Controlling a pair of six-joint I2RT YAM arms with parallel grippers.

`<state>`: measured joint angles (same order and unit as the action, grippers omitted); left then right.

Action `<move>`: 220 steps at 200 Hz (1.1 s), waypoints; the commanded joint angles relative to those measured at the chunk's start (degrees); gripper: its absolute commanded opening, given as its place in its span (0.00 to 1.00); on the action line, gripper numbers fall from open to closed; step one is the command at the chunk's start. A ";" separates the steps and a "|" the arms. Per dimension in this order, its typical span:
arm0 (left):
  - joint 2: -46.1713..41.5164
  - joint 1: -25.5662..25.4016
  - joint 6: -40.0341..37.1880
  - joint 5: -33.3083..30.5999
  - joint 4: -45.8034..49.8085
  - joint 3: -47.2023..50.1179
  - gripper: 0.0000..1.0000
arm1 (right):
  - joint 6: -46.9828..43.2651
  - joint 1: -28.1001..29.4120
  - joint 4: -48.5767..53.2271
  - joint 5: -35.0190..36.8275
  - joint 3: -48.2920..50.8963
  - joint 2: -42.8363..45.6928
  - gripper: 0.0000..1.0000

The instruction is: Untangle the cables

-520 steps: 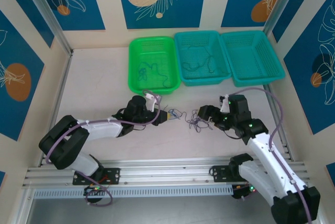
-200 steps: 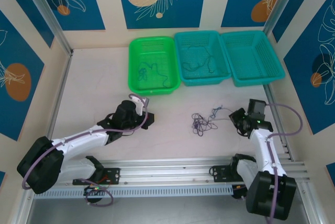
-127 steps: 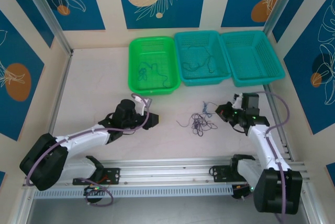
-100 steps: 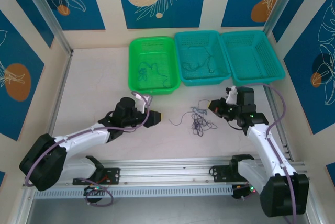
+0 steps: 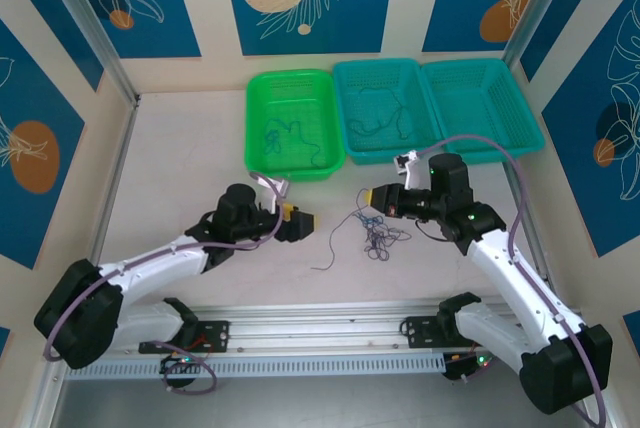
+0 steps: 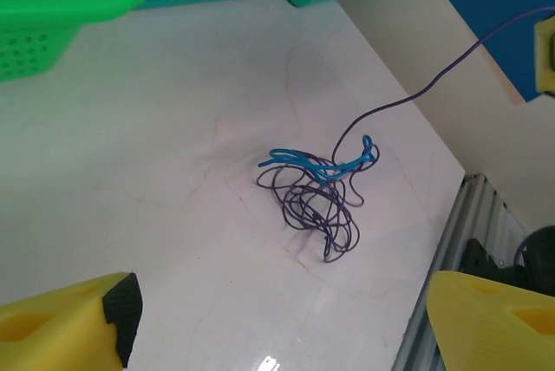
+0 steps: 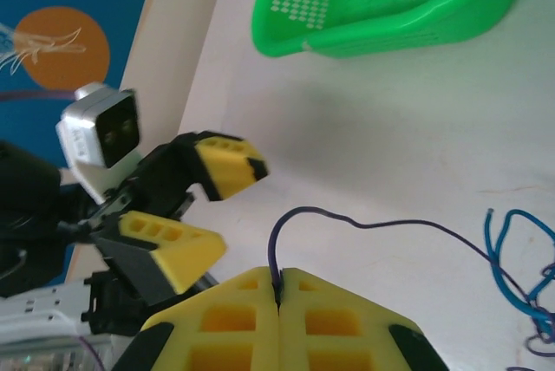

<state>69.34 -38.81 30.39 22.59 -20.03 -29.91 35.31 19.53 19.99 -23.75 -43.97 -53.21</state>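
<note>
The teal cable is caught [image 6: 303, 159] in the purple heap, so my left gripper should pull the teal cable while my right gripper lets go of its piece of purple cable and grips the heap [image 6: 316, 209].
The cables [image 5: 378, 234] lie in a small purple and teal tangle on the white table between the arms, seen from the left wrist as tangle [image 6: 316, 193]. My right gripper [image 5: 379, 197] hangs just behind the tangle, shut on one purple cable [image 7: 276, 254] that arcs from the yellow fingertips [image 7: 247, 302] toward the heap. A loose purple end [image 5: 322, 260] trails toward the front. My left gripper [image 5: 300, 220] stands open to the left of the tangle, holding nothing; its fingers [image 6: 65, 328] frame the bottom corners of the left wrist view.
A green basket [image 5: 250, 128] and a teal basket [image 5: 385, 64] at the back each hold thin wires. A second teal basket [image 5: 530, 128] stands right of them. The aluminium rail [image 5: 320, 323] runs along the near edge.
My left gripper opened and let go of a strand. My right gripper carried its purple cable from the right side leftward to just behind the tangle.
</note>
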 commanded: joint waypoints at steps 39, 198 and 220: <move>10.67 -0.26 -0.70 9.80 -9.88 -3.58 1.00 | -2.22 3.39 -1.62 -3.47 -6.24 1.18 0.00; 20.66 -4.70 -1.83 11.97 -19.26 -4.37 0.00 | 2.42 0.93 5.80 18.64 -2.83 1.15 0.00; 17.12 -4.69 -2.12 10.07 -18.37 -2.23 0.00 | 6.27 -6.18 7.74 22.63 2.11 1.24 0.00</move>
<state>91.02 -43.31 28.56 35.18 -37.54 -33.98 37.04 19.49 22.20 -10.57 -46.74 -52.58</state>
